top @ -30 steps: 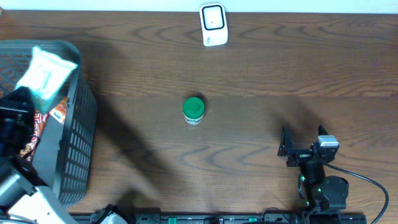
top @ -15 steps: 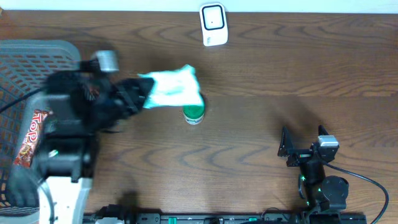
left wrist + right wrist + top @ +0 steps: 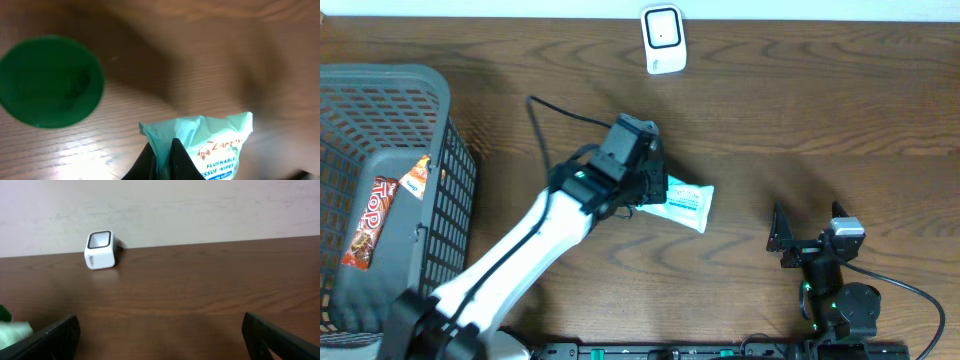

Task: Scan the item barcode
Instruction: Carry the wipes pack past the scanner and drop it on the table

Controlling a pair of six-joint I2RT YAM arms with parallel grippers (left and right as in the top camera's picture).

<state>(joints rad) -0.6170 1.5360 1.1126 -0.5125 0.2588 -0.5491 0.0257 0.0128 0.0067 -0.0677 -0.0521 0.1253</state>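
Observation:
The teal-and-white pack (image 3: 686, 204) is hanging above open wood (image 3: 657, 228), clear of the green-lidded can, so the robot's left gripper should go on lowering the pack until it rests there, then let go.
My left gripper (image 3: 658, 197) is shut on one edge of a teal-and-white pack of flushable tissue wipes (image 3: 684, 204), near the middle of the table. In the left wrist view the black fingers (image 3: 181, 161) pinch the pack's crimped end (image 3: 212, 142) just above the wood. The white barcode scanner (image 3: 663, 40) stands at the table's far edge, and it shows upright in the right wrist view too (image 3: 101, 250). My right gripper (image 3: 807, 236) rests open at the front right with nothing between its fingers (image 3: 160, 335).
A can with a green lid (image 3: 50, 80) stands just left of the held pack; my left arm hides it from overhead. A grey mesh basket (image 3: 445, 210) at the left holds snack packs (image 3: 372, 222). Bare wood lies between the pack and the scanner.
My left arm has swung out of the basket and rightward across the table, carrying the wipes pack past the green can to the middle. The right arm has not moved.

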